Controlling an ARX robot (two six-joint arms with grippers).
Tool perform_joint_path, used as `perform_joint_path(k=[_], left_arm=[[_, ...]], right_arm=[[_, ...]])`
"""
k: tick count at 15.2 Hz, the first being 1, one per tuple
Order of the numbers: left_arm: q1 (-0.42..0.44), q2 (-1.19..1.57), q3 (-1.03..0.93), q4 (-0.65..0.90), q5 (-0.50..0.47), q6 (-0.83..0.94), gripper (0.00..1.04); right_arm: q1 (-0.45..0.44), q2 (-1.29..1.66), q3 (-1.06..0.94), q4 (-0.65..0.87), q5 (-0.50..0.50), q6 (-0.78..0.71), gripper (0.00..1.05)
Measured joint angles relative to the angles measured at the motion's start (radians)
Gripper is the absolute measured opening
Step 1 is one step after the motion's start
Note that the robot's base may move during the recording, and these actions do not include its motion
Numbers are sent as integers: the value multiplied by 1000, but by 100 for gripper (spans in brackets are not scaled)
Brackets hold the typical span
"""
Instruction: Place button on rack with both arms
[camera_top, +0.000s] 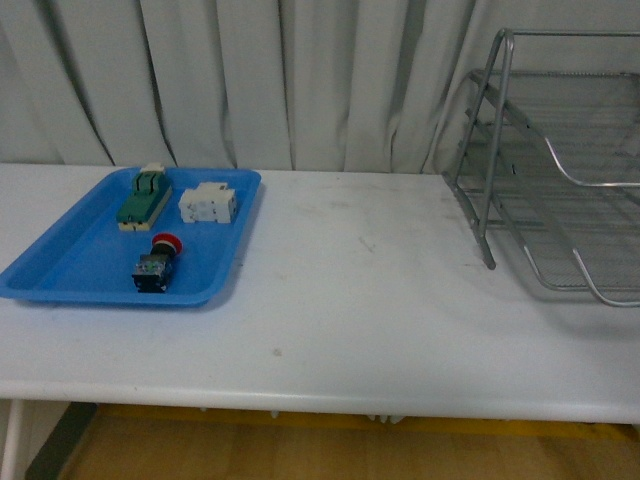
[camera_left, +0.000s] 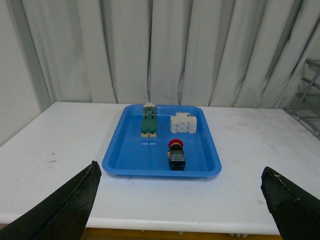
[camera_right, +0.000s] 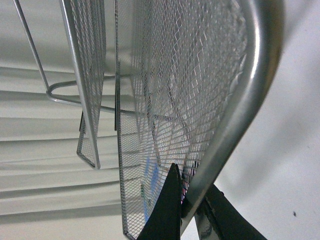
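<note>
The button's dark body (camera_top: 152, 272) has a boxy shape and flat sides, so I expect the button to stay in place on the rack's sloping mesh when I set it there.
The button (camera_top: 156, 265), red cap on a dark body, lies in the blue tray (camera_top: 60, 270) at the table's left; the left wrist view also shows the button (camera_left: 176, 154). My left gripper (camera_left: 180, 200) hangs open well short of the tray, with only one black fingertip (camera_left: 75, 197) and its twin at the picture's lower corners. The silver wire-mesh rack (camera_top: 560, 170) stands at the table's right, cut off by the frame edge. My right gripper (camera_right: 192, 200) is shut on the rack's metal tube frame (camera_right: 240, 100). Neither arm appears in the front view.
In the blue tray also lie a green-and-cream block (camera_top: 144, 198) and a white block (camera_top: 208, 204). The white table (camera_top: 360, 300) stretches between tray and rack. Grey curtains (camera_top: 250, 80) hang behind, and the table's front edge is near.
</note>
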Motion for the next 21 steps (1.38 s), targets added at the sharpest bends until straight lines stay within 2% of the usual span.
perform_joint_path(k=[3, 4, 5, 9, 11, 12, 13, 15, 16, 17, 19, 21], left_arm=[[0, 0, 0, 0, 0, 0, 98], [0, 0, 0, 0, 0, 0, 98], [0, 0, 0, 0, 0, 0, 98], [0, 0, 0, 0, 0, 0, 98], [0, 0, 0, 0, 0, 0, 98], [0, 0, 0, 0, -1, 0, 98], [0, 0, 0, 0, 0, 0, 98], [0, 0, 0, 0, 0, 0, 98], [0, 0, 0, 0, 0, 0, 98], [0, 0, 0, 0, 0, 0, 98], [0, 0, 0, 0, 0, 0, 98], [0, 0, 0, 0, 0, 0, 98]], right_arm=[[-45, -22, -65, -2, -62, -27, 5], [-51, -24, -67, -3, -61, -70, 16], [-90, -42, -67, -10, -31, -107, 52], [-114, -145, -161, -7, -99, -106, 100], [-187, -212, -248, -11, -163, -94, 98], [-208, -277, -298, -11, -111, -165, 93], [-202, -378, -386, -11, 0, -351, 82], [-125, -738, -598, -54, 109, -816, 56], [-62, -993, -649, -219, 171, -1022, 42], [-2, -1174, -683, -325, 234, -1112, 29], [118, -1435, -730, -497, 359, -1180, 3], [228, -1628, -747, -644, 465, -1199, 2]])
